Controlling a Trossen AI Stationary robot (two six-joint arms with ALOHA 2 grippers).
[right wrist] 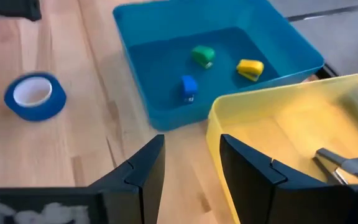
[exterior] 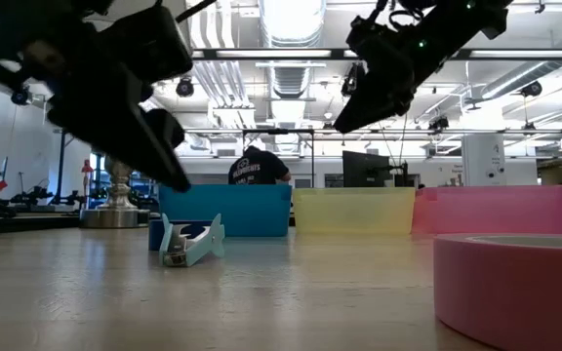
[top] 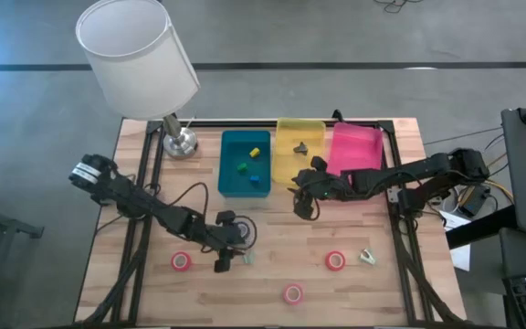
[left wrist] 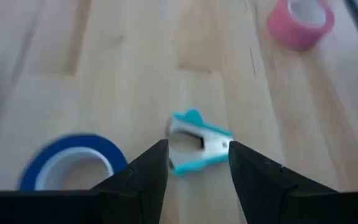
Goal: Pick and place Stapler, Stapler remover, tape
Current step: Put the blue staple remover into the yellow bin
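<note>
The stapler remover (left wrist: 212,146) is lying lengthwise across the opening of my left gripper, next to the blue tape, so next my left gripper turns around and grips across its teal sides (left wrist: 194,165).
A teal-and-metal stapler remover (left wrist: 197,142) lies on the wood just beyond my open left gripper (left wrist: 197,167), whose fingers hover above the table on either side of its near end. In the high view the left gripper (top: 229,253) is beside the remover (top: 247,259). A blue tape roll (left wrist: 73,163) lies close by. Three red-pink rolls (top: 182,261) (top: 292,293) (top: 335,260) rest flat on the near half of the table. My right gripper (top: 301,203) hangs open and empty in front of the yellow bin (top: 298,169). Three mini staplers, yellow, green and blue, lie in the blue bin.
Along the far edge stand a blue bin (right wrist: 166,112) holding small coloured staplers, the yellow bin (right wrist: 260,118) holding a grey metal item (right wrist: 340,163), and a pink bin (top: 354,149). A lamp (top: 140,55) stands at the far left. A pale second remover (top: 367,257) lies near right.
</note>
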